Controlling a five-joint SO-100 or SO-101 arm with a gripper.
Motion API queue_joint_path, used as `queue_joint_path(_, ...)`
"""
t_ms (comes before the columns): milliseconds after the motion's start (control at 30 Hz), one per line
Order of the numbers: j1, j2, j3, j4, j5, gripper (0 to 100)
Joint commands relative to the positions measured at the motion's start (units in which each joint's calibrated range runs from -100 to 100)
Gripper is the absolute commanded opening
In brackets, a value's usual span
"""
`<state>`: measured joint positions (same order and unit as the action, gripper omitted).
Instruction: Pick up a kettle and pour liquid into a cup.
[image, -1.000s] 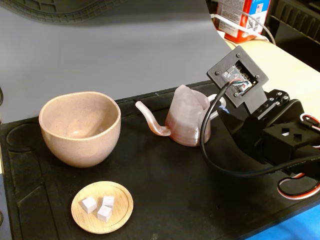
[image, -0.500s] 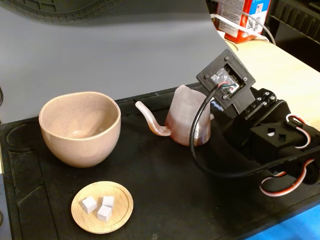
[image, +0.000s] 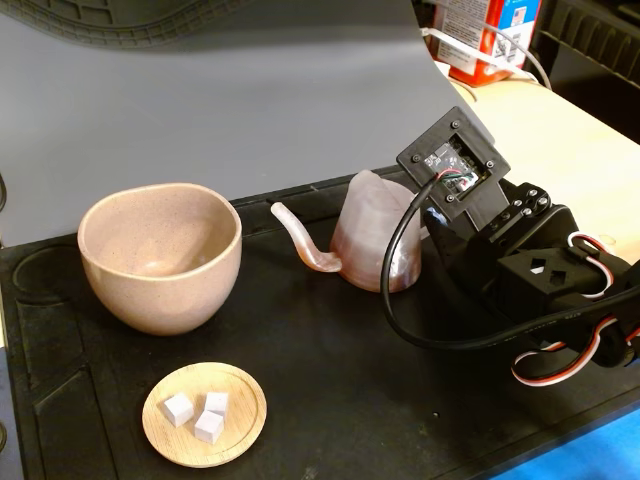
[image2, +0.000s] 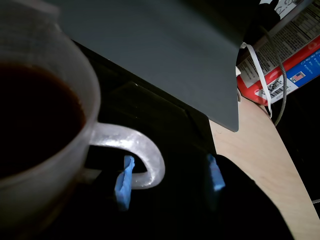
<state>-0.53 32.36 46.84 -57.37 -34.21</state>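
Observation:
The liquid will come out of the spout tip (image: 278, 210) in a thin stream when I pour, because the kettle's narrow spout joins low on its body (image: 334, 262).
The translucent pinkish ribbed kettle (image: 372, 238) stands upright on the black mat, its long spout pointing left toward the cup. The speckled beige-pink cup (image: 160, 255) stands to its left, a gap apart, and looks empty. In the wrist view the kettle (image2: 55, 165) fills the left side and holds dark liquid (image2: 35, 120). Its loop handle (image2: 145, 155) lies between my blue-padded fingertips. My gripper (image2: 170, 177) is open, with one finger at the loop and the other well to its right. In the fixed view the fingertips are hidden behind the wrist camera mount (image: 455, 160).
A small wooden saucer (image: 250, 420) with three white cubes lies in front of the cup. A grey backdrop sheet (image: 200, 90) stands behind the black mat (image: 330, 400). A red and blue carton (image: 490, 35) stands on the wooden tabletop (image: 560, 150) at the back right.

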Motion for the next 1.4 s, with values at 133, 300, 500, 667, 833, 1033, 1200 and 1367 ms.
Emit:
queue_joint_path(133,-0.2,0.1,-4.5,-0.9,-0.1,18)
queue_joint_path(300,-0.1,0.1,-4.6,-0.9,-0.1,18)
queue_joint_path(500,-0.5,0.1,-3.7,-0.9,-0.1,18)
queue_joint_path(667,-0.4,0.1,-3.7,-0.9,0.0,18)
queue_joint_path(833,0.0,0.1,-3.7,-0.9,-0.1,18)
queue_joint_path(1033,0.3,-0.3,-3.6,-1.0,-0.1,18)
queue_joint_path(1200,1.3,-0.1,-3.6,-1.0,-0.1,12)
queue_joint_path(1367,1.3,-0.1,-3.7,-1.0,-0.1,1)
